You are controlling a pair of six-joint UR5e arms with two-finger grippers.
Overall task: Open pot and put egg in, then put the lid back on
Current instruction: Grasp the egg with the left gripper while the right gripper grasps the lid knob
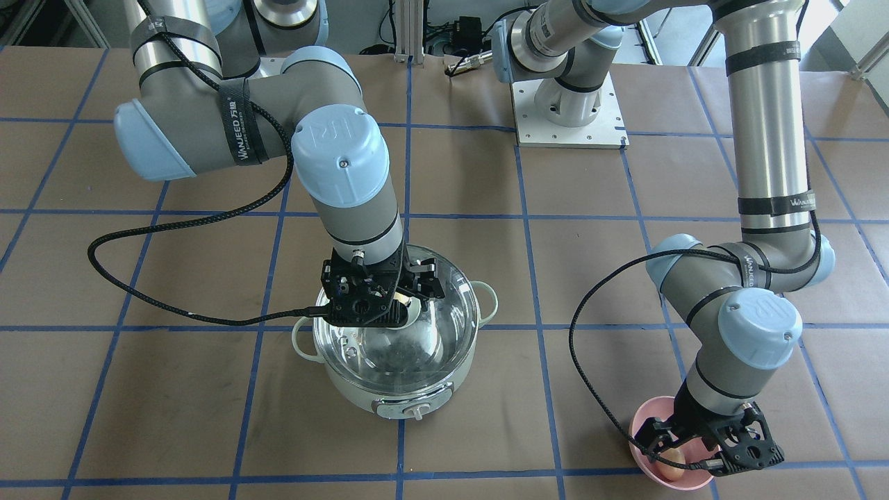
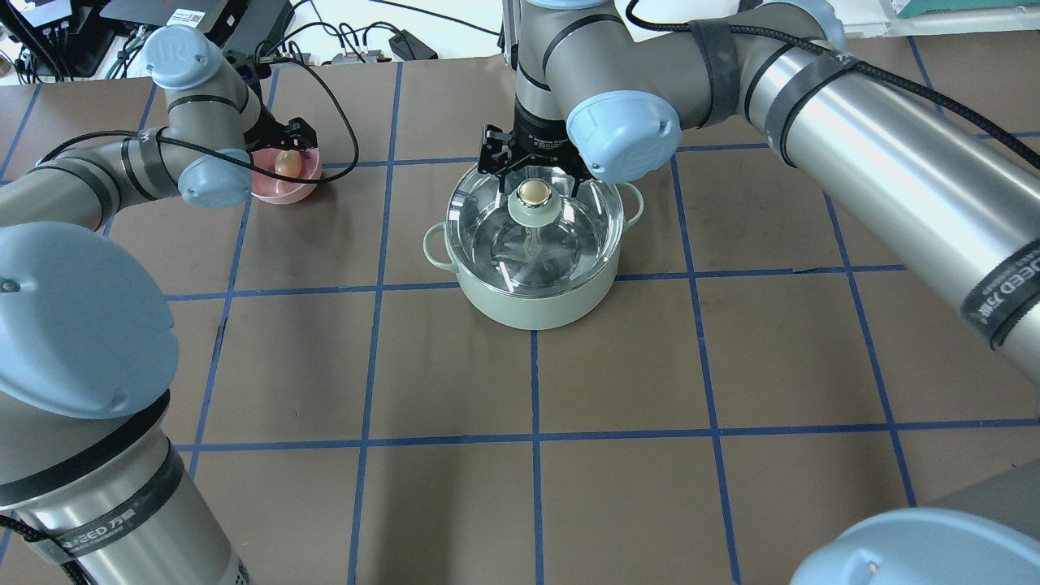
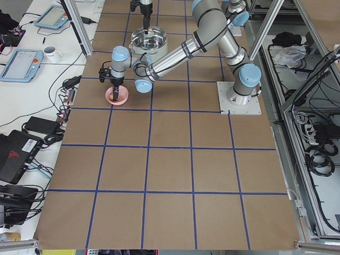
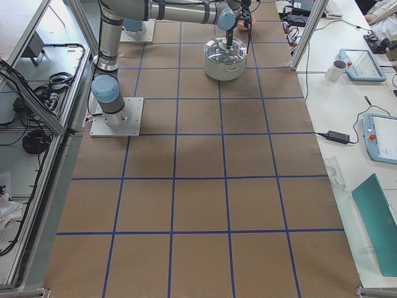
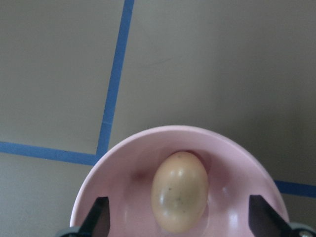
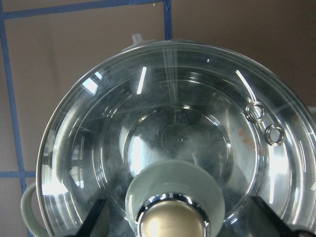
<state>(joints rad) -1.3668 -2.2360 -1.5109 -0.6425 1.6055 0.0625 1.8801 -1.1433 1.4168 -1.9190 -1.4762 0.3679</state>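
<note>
I see only the pot's shiny steel bottom point(image 1: 410, 354) through the glass lid, so I should find an empty mint-green pot point(image 1: 358, 390) when I lift the lid.
The mint-green pot point(image 2: 532, 305) stands mid-table with the glass lid point(image 2: 487, 236) on it. My right gripper point(image 2: 532, 175) is open just above the lid. Its fingers straddle the beige knob point(image 6: 173, 222) without touching it. The brown egg point(image 5: 179, 191) lies in a small pink bowl point(image 5: 133, 168) at the far left in the overhead view. My left gripper point(image 2: 286, 158) is open and lowered into the bowl, one finger on each side of the egg, apart from it. In the front view the pot point(image 1: 361, 389) is at the centre and the egg point(image 1: 670, 472) at the bottom right.
The table point(image 2: 536, 487) is brown paper with a blue tape grid. The right arm's base plate point(image 1: 566, 111) is bolted at the robot side. A black cable point(image 1: 173, 236) loops from the right arm over the table beside the pot.
</note>
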